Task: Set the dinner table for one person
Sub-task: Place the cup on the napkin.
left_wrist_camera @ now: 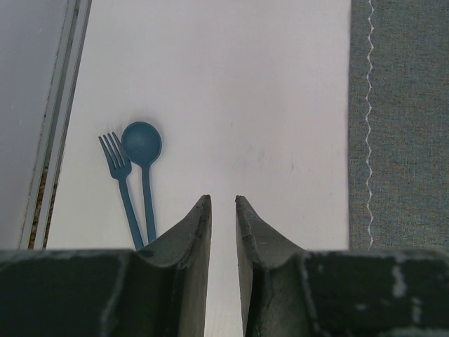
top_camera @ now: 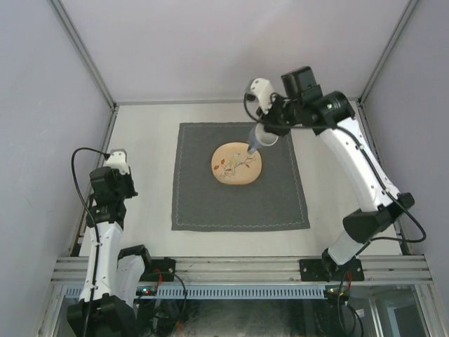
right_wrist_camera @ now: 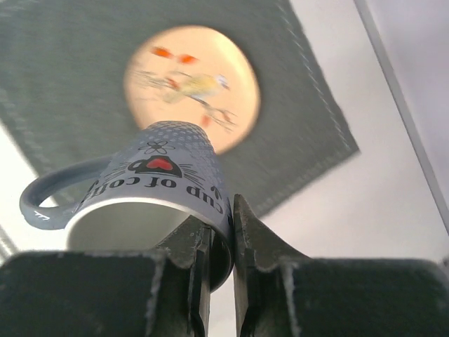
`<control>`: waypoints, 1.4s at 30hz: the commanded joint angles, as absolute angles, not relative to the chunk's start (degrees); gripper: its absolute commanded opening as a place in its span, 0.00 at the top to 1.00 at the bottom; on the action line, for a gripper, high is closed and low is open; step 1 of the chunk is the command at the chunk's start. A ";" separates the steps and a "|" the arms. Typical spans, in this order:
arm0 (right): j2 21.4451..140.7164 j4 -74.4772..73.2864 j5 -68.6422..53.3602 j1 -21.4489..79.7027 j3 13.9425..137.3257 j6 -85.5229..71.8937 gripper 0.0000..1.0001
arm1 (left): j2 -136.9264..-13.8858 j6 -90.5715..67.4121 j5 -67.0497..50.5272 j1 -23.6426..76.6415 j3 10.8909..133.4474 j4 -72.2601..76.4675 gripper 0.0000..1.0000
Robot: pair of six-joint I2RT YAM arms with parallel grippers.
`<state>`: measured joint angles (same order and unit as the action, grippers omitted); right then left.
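Note:
I go on moving my right gripper to the cloth's far corner [right_wrist_camera: 314, 143] until the mug's base [right_wrist_camera: 179, 130] rests flat, because the mug's base faces down and that corner is clear beside the plate.
My right gripper [right_wrist_camera: 223, 210] is shut on the rim of a grey-blue mug [right_wrist_camera: 163, 175] printed with a cat face and lettering, one finger inside and one outside. The mug [top_camera: 261, 140] hangs in the air, tilted, over the far edge of a round cream plate [top_camera: 237, 163] with a bird pattern. That plate lies on a dark grey stitched cloth [top_camera: 203, 203] on the off-white dinner table [top_camera: 147, 140]. My left gripper [left_wrist_camera: 222, 198] hovers over bare table with a narrow gap between its fingers and nothing in it. A blue fork [left_wrist_camera: 118, 172] and blue spoon [left_wrist_camera: 143, 151] lie side by side ahead-left of it.
Metal rails [top_camera: 231, 263] border the table, and grey walls stand close on three sides. The left rail [left_wrist_camera: 59, 119] runs just beside the fork. The cloth's stitched edge [left_wrist_camera: 370, 119] lies to the right of my left gripper.

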<state>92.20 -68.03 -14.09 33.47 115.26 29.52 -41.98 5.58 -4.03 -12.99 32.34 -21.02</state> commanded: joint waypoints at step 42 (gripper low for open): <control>137.62 -56.88 -5.11 9.79 133.52 24.36 1.00 | -38.20 5.97 -5.62 -15.45 30.94 -20.48 0.76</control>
